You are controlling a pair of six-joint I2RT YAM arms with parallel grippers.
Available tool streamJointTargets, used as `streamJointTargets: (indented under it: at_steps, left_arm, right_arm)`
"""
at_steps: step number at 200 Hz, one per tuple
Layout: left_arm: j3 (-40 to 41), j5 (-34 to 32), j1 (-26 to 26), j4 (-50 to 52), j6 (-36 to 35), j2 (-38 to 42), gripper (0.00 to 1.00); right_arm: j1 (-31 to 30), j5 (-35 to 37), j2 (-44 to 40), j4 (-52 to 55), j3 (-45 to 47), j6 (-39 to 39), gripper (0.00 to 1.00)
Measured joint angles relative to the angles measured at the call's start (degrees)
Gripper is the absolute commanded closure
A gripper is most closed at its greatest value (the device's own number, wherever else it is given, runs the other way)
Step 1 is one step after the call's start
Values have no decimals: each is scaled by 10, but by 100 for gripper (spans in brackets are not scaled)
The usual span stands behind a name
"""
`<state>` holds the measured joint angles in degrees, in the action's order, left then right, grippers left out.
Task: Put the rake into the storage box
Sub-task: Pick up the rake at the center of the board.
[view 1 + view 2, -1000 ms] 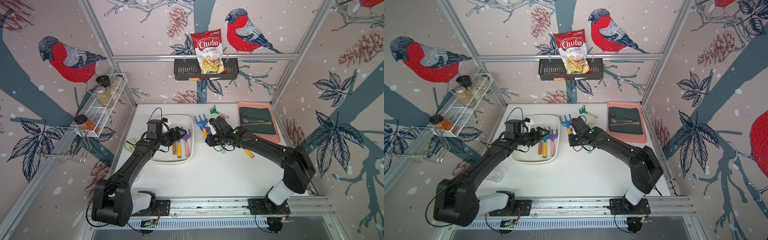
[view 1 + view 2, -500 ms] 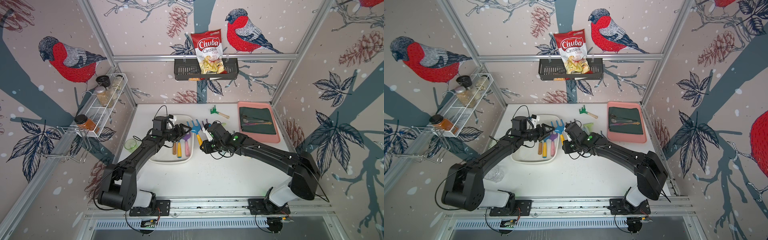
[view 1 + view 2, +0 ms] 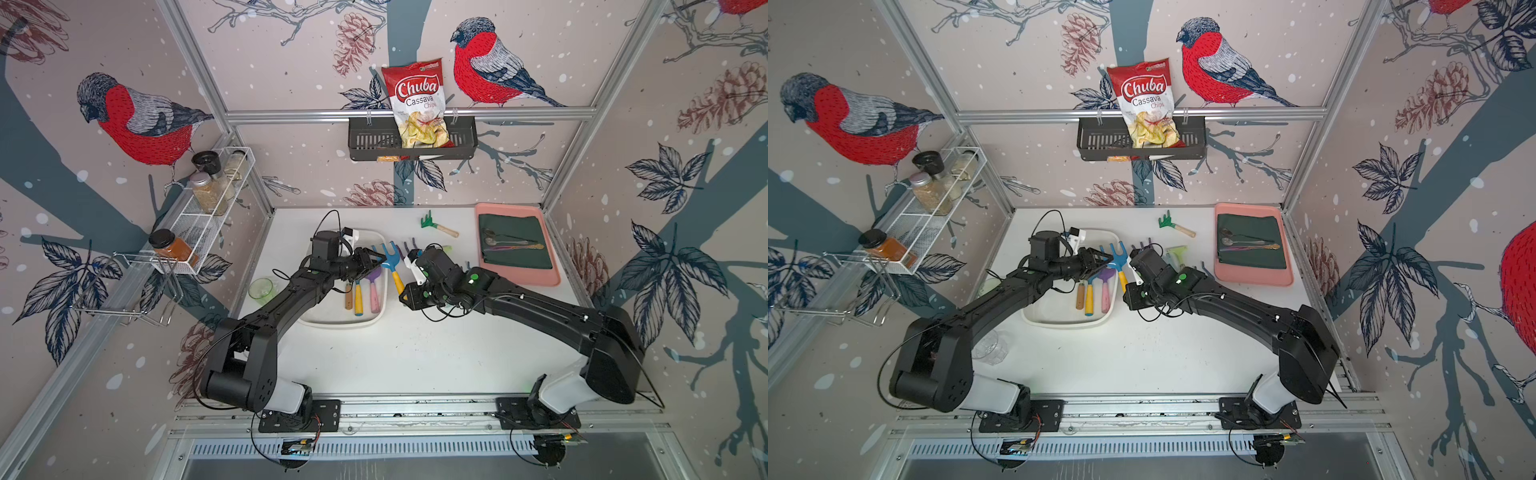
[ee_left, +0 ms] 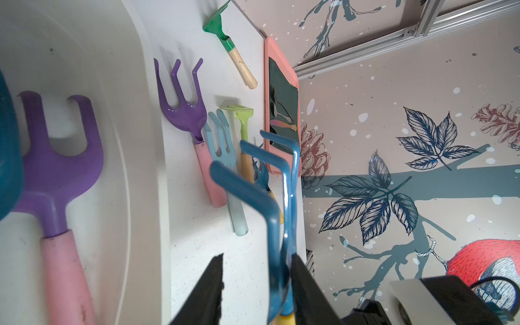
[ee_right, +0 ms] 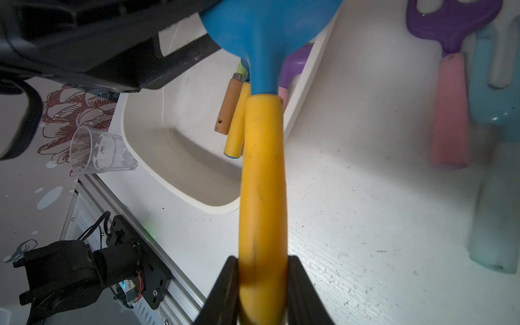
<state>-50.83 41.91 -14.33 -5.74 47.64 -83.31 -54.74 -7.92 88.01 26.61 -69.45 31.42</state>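
Observation:
Tools [image 3: 359,300] take up the storage box's side by my right gripper, so next my left gripper grabs the rake by its blue head [image 3: 391,257] and lays it past them.
The rake [image 3: 390,259] [image 3: 1119,261] has a blue pronged head and a yellow handle [image 5: 263,183]. It hangs over the right rim of the white storage box [image 3: 332,322] [image 3: 1059,322]. My right gripper [image 3: 404,294] [image 5: 261,260] is shut on the yellow handle. My left gripper [image 3: 376,262] [image 4: 257,257] reaches across the box and stands around the blue head [image 4: 278,211]. One finger touches the head, the other is apart from it. Inside the box lie a purple rake with a pink handle [image 4: 56,183] and two more tools.
Loose toy rakes lie on the table right of the box: purple [image 4: 183,112], pale blue [image 4: 222,146], light green [image 4: 243,118], and green with a wooden handle [image 3: 436,226]. A pink tray [image 3: 519,281] with cloth and spoons sits far right. A clear cup [image 5: 95,153] stands left of the box.
The right arm has carried the rake left to the box's rim. The left gripper has come up to the rake's head and its jaws have narrowed round it.

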Motion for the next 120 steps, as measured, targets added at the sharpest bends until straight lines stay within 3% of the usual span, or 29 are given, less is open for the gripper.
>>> streamJointTargets:
  at_steps: [39,51,86,120]
  left_arm:
    - [0,0,0,-9,4,-2,82]
    - [-1,0,0,-11,5,-2,86]
    - [-6,-3,-1,-12,3,-3,92]
    - [-32,-4,11,20,-19,-9,93]
  right_arm:
    - [-3,-6,2,0,0,0,75]
    - [-3,-9,2,0,0,0,69]
    - [-3,-12,2,-4,0,0,38]
    - [1,-15,-12,-7,0,0,31]
